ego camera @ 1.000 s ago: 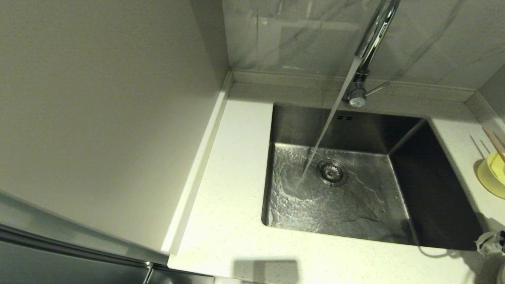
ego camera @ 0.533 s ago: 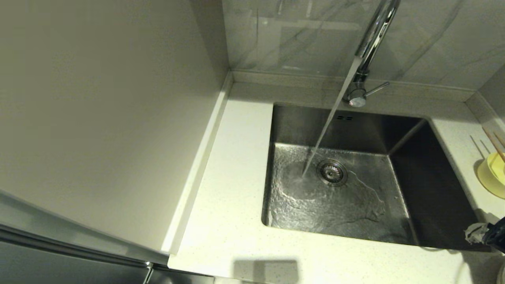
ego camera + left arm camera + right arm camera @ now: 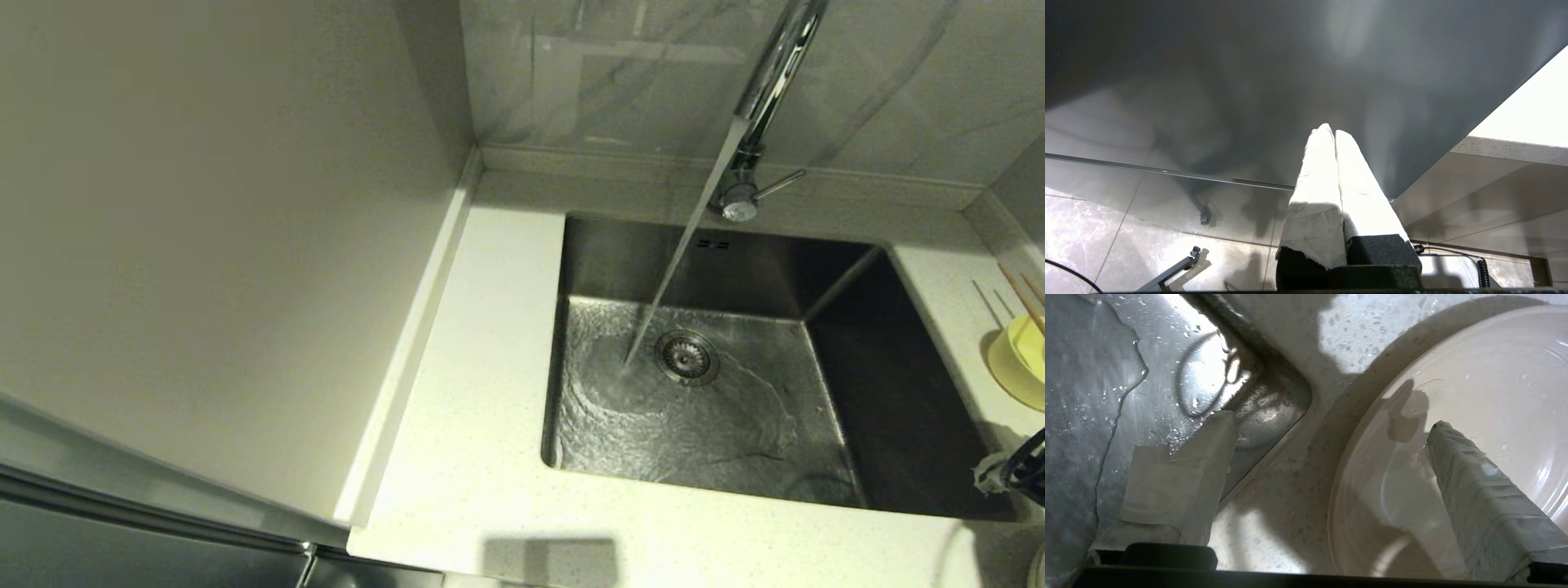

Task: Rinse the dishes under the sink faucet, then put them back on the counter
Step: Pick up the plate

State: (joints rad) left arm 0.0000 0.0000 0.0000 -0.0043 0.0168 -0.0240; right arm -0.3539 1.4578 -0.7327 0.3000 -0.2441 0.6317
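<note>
The cream-white plate (image 3: 1506,404) will collect a little pool of water when I carry it to the faucet, because the plate's raised rim (image 3: 1359,426) curves around a shallow inside.
The chrome sink faucet (image 3: 771,73) runs a stream of water into the steel sink (image 3: 637,253). The pale yellow bowl (image 3: 1020,359) sits on the counter (image 3: 490,367) at the far right, with the wooden chopsticks (image 3: 1024,296) resting on it. The cream-white plate (image 3: 1486,388) lies on the counter beside the sink's front right corner. My right gripper (image 3: 1331,420) is open astride the plate's rim, one finger over the sink corner and the other over the plate's inside. It holds nothing. My left gripper (image 3: 1331,130) is shut and empty, parked above counter level.
A round steel drain strainer (image 3: 687,357) sits in the wet sink floor. A tall grey panel (image 3: 204,245) walls off the counter's left side. Marble wall tiles (image 3: 620,73) stand behind the faucet. Water drops (image 3: 1367,330) lie on the counter near the plate.
My right gripper has shifted a little farther from me at the sink's front right corner. The water keeps running and the bowl and chopsticks have not moved.
</note>
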